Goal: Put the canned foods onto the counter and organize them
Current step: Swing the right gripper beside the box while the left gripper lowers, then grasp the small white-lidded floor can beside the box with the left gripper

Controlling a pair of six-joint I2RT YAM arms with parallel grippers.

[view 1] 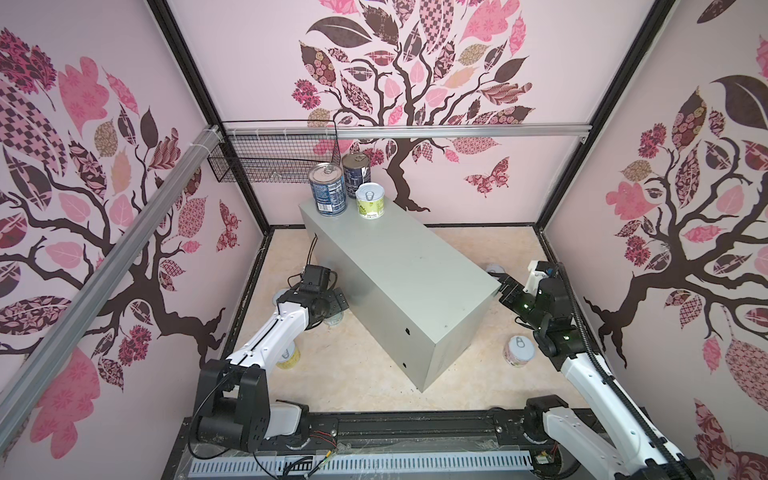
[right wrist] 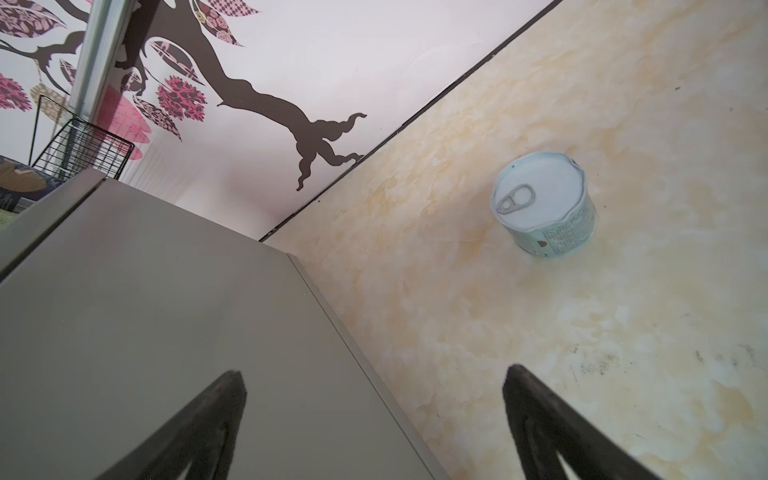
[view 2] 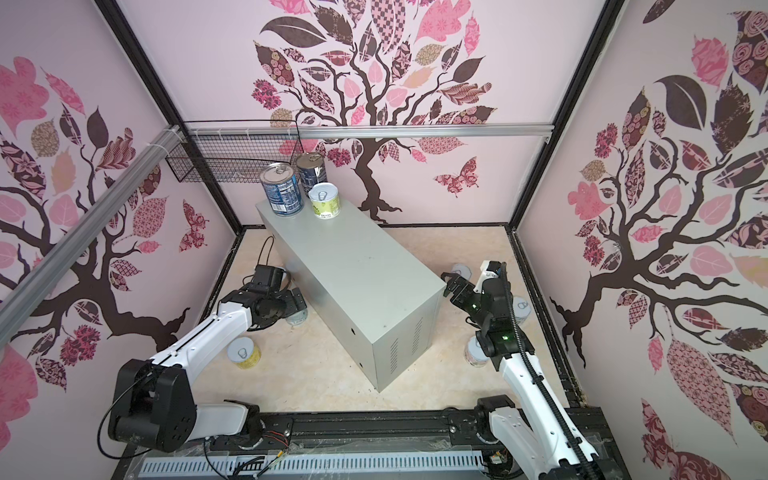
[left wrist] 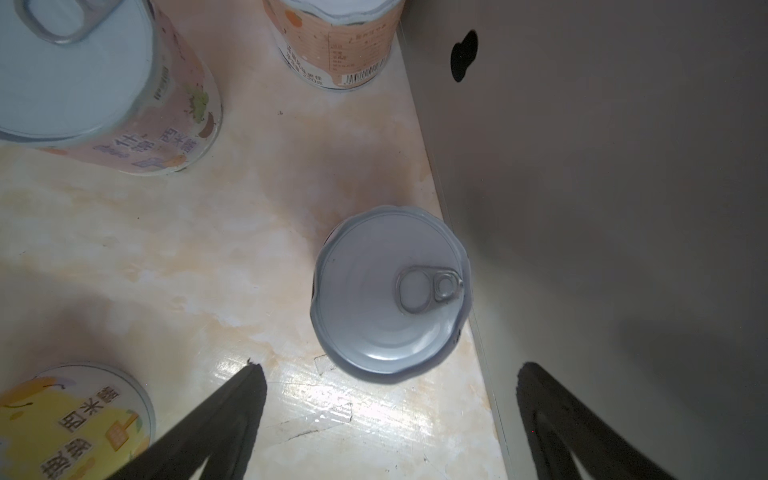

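Observation:
The white-lidded can [left wrist: 390, 293] is in line with the middle of the left gripper's open fingers, so they should keep going down until they are on both sides of its rim [left wrist: 392, 374], and then close.
The counter [view 1: 395, 282] [view 2: 357, 274] is a long grey-green box on the floor. At its far end stand two tall dark-blue cans [view 1: 327, 189] [view 1: 356, 172] and a short green-labelled can [view 1: 370, 201]. My left gripper [view 1: 336, 301] [left wrist: 390, 370] hangs open, low beside the counter's left wall, just above a white-lidded can [left wrist: 390, 291] that stands on the floor against that wall. My right gripper [view 1: 505, 286] [right wrist: 374, 372] is open and empty beside the counter's right end. A pale blue can [right wrist: 544, 203] stands on the floor beyond it.
Around the left gripper on the floor are a pink can [left wrist: 83, 83], a peach can [left wrist: 336, 37] and a yellow can [left wrist: 70, 419] [view 1: 289, 357]. More cans [view 2: 521, 309] [view 1: 519, 351] stand by the right arm. A black wire basket [view 1: 270, 158] hangs on the back rail.

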